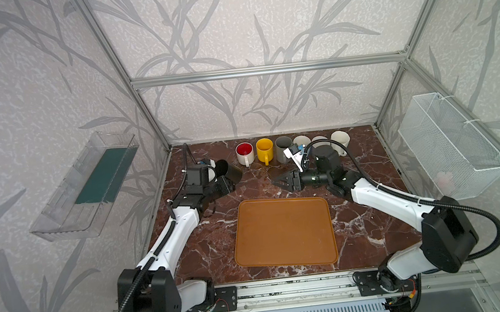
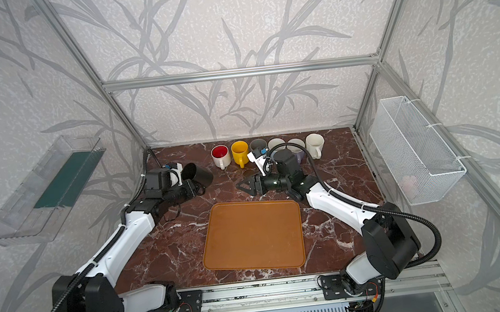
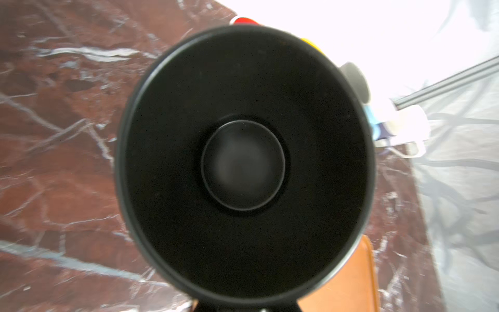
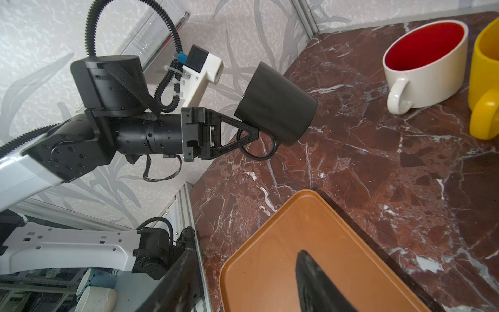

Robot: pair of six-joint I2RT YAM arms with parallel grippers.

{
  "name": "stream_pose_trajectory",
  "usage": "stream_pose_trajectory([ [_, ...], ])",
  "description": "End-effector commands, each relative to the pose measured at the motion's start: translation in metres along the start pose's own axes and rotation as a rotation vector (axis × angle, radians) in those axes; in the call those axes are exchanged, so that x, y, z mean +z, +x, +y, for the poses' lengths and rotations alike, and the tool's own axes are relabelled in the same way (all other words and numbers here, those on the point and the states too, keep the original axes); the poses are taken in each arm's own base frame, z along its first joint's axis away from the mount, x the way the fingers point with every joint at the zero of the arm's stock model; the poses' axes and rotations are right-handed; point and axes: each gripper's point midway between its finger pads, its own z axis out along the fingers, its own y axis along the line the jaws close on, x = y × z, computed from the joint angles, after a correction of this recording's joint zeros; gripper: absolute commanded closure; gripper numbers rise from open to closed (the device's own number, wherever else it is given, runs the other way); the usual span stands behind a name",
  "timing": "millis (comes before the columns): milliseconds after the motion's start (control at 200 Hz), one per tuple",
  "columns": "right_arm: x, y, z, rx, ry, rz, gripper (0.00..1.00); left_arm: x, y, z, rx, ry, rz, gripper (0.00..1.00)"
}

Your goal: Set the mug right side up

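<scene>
I should keep tipping the bottom down until it rests flat beside the red-inside mug, because the black mug's opening (image 1: 221,167) faces back toward my left gripper.
The black mug (image 1: 232,170) (image 2: 199,176) hangs tilted over the back left of the table, in both top views. Its dark open mouth (image 3: 243,162) faces the left wrist camera. My left gripper (image 4: 250,133) is shut on the mug by its handle (image 4: 259,154); in the top views its fingertips are on the near side of the mug. My right gripper (image 1: 277,181) (image 2: 242,186) hovers near the table's middle, just beyond the tray. It is open, with nothing between its fingers (image 4: 318,283).
A row of upright mugs lines the back edge: a white one with a red inside (image 1: 244,153), a yellow one (image 1: 264,150), a grey one (image 1: 283,148) and pale ones (image 1: 340,141). An orange tray (image 1: 283,232) lies at front centre. A wire basket (image 1: 453,145) and a clear bin (image 1: 87,186) hang on the side walls.
</scene>
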Motion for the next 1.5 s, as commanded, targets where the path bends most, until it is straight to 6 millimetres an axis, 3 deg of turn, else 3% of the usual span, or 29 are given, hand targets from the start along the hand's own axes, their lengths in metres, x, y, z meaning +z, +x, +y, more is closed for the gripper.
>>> stream_pose_trajectory([
  [0,-0.009,-0.004,0.007,-0.02,-0.001,-0.02,0.41,-0.007,-0.041,-0.003,0.106,-0.055,-0.117,1.0],
  [440,-0.036,0.012,-0.001,-0.037,0.096,-0.018,0.41,0.041,-0.063,0.034,0.234,-0.264,-0.055,1.0],
  [945,-0.068,0.028,-0.012,-0.039,0.186,-0.037,0.41,0.108,-0.107,0.048,0.304,-0.349,-0.039,1.0],
  [1494,-0.075,0.032,-0.02,-0.035,0.224,-0.041,0.4,0.15,-0.121,0.054,0.347,-0.348,-0.013,1.0],
])
